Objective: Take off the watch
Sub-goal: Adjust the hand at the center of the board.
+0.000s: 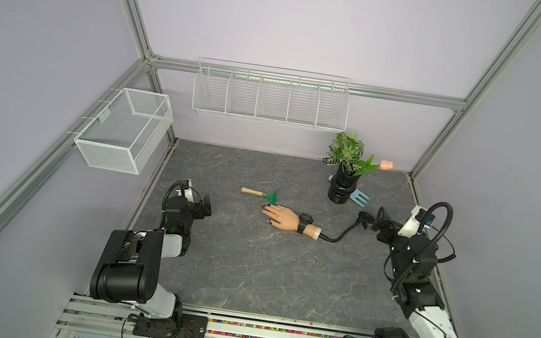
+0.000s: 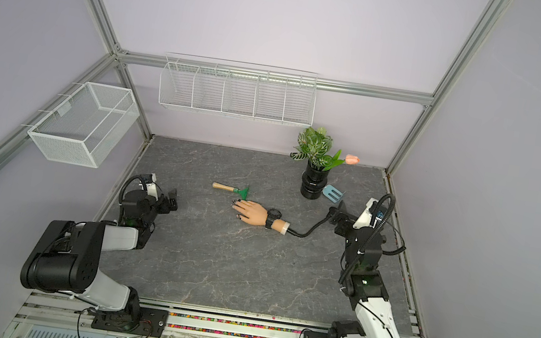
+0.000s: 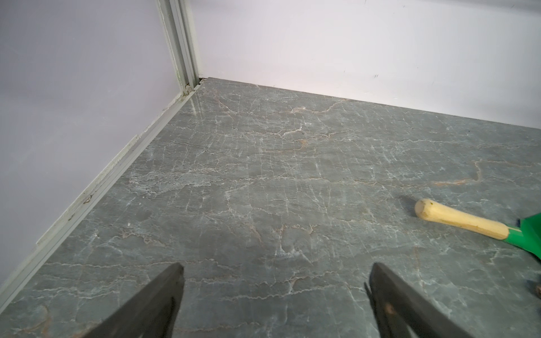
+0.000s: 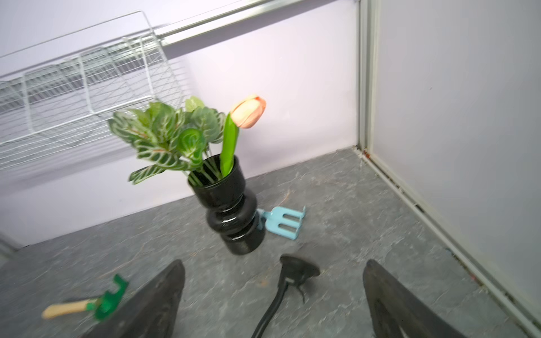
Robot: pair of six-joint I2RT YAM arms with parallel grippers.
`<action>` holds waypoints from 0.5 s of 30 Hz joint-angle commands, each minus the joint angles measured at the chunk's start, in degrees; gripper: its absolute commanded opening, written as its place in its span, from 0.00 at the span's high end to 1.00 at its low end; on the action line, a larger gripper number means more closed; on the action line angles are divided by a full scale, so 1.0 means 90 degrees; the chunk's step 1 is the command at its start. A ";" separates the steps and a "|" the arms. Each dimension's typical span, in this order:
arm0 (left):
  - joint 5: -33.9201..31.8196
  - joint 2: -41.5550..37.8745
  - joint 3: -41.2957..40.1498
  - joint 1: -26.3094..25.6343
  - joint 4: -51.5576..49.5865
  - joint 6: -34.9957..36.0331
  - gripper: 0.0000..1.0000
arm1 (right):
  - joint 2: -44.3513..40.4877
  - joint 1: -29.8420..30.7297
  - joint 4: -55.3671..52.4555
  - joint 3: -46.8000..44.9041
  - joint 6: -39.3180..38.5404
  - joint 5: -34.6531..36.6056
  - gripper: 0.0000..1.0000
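The watch is away from my right gripper, which is at the stalk's base (image 1: pixel 366 217). Next, my right gripper backs off and grips the forearm (image 1: pixel 312 231) once my left gripper turns the mannequin hand.
The black watch (image 1: pixel 305 220) (image 2: pixel 274 215) is strapped round the wrist of a tan mannequin hand (image 1: pixel 282 215) (image 2: pixel 250 211) that lies mid-table in both top views. A black gooseneck stalk (image 1: pixel 343 234) (image 4: pixel 276 301) runs from the wrist to its round base (image 1: pixel 364 217) (image 4: pixel 298 267). My right gripper (image 1: pixel 378 223) (image 2: pixel 340 215) (image 4: pixel 274 261) stands open over that base, with the stalk lying on the table well below its fingers. My left gripper (image 1: pixel 206 206) (image 2: pixel 172 202) (image 3: pixel 277 264) is open over bare table at the left, far from the hand. Neither wrist view shows the watch.
A black vase with plant and tulip (image 1: pixel 343 188) (image 4: pixel 231 210) stands at the back right, with a blue hand fork (image 1: pixel 362 197) (image 4: pixel 282 222) beside it. A green rake with wooden handle (image 1: pixel 259 193) (image 3: pixel 462 219) lies near the fingertips. Wire baskets (image 1: pixel 271 96) and a mesh basket (image 1: pixel 124 130) hang on the walls.
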 commanded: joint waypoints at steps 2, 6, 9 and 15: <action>-0.0065 -0.0530 0.0374 -0.0144 -0.0778 0.0186 0.01 | -0.0404 0.0402 -0.2217 0.0078 0.0793 -0.1051 0.03; -0.1215 -0.2103 0.0380 -0.0933 -0.1859 0.0132 0.01 | -0.0329 0.1074 -0.2932 0.0117 0.1041 -0.2194 0.02; -0.2124 -0.3396 0.0670 -0.1364 -0.3140 -0.1208 0.01 | -0.0138 0.1859 -0.3427 0.0135 0.0963 -0.2512 0.02; -0.1590 -0.4438 0.1137 -0.1866 -0.5097 -0.5129 0.01 | 0.0905 0.2984 -0.3591 0.0443 0.0806 -0.2666 0.02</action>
